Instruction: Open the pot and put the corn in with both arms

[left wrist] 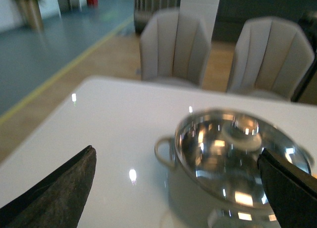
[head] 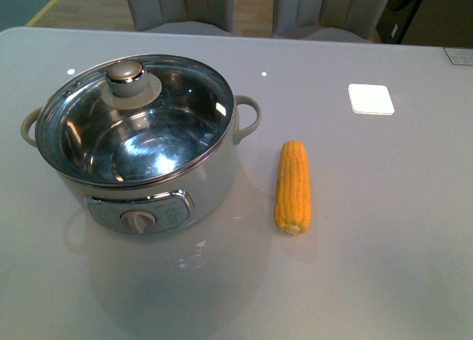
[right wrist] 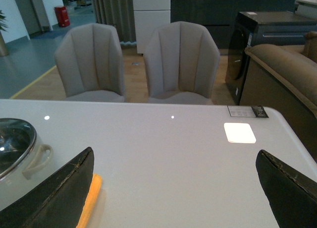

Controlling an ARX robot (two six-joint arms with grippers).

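My gripper will find the white electric pot empty when it lifts the lid, because only shiny steel can be seen through the glass lid.
The white electric pot stands at the table's left, its glass lid with a knob resting on the steel rim. The corn lies on the table just right of the pot, lengthwise. Neither arm shows in the front view. My left gripper is open and empty, above the table, looking at the blurred pot and lid. My right gripper is open and empty; the corn shows beside one finger, and the pot's handle at the edge.
A white square of reflected light lies at the table's back right, also in the right wrist view. Two grey chairs stand behind the far table edge. A label sits at the far right corner.
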